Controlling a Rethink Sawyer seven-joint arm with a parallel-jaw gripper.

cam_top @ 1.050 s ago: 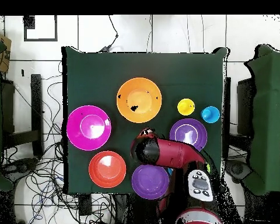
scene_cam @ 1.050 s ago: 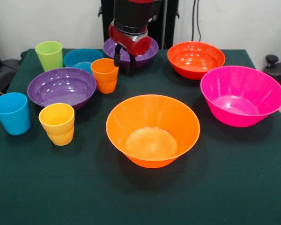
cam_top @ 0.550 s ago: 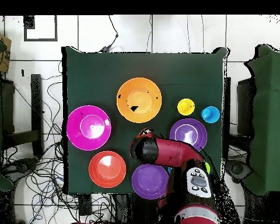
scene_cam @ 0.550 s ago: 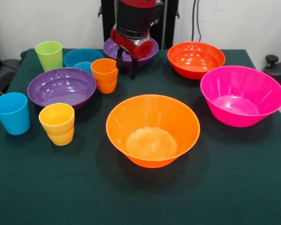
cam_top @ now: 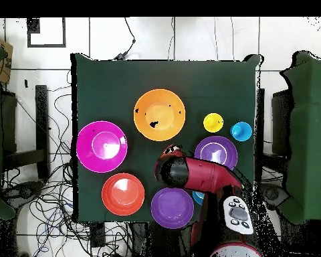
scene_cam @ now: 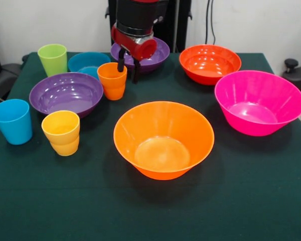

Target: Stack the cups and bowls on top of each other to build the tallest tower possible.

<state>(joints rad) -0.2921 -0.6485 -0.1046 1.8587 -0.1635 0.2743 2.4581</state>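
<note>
The gripper's finger rests at just one side of the cup's rim (scene_cam: 122, 68), so the small orange cup (scene_cam: 113, 84) will tip when the robot lifts it.
My gripper (scene_cam: 129, 72) hangs open just right of the small orange cup (scene_cam: 112, 80), its left finger (scene_cam: 121, 61) at the cup's right rim, nothing held. Behind it sits a purple bowl (scene_cam: 153, 54). The wide orange bowl (scene_cam: 163, 138) stands mid-table, also seen from above (cam_top: 160, 114). A second purple bowl (scene_cam: 66, 93), yellow cup (scene_cam: 61, 132) and blue cup (scene_cam: 12, 120) are at the left. The lime green cup (scene_cam: 52, 58) and small blue bowl (scene_cam: 88, 63) stand at the back left. Every piece stands alone; no tower shows. From above, the arm (cam_top: 190, 174) hides the orange cup.
The red-orange bowl (scene_cam: 209, 63) and wide pink bowl (scene_cam: 258, 100) fill the right side. A dark green cloth (scene_cam: 150, 211) covers the table. In the overhead view, cables lie on the floor around the table, and the pink bowl (cam_top: 101, 146) nears the left edge.
In the front view the gripper has shifted slightly left, from in front of the far purple bowl to the orange cup's right rim. No cup or bowl has moved.
</note>
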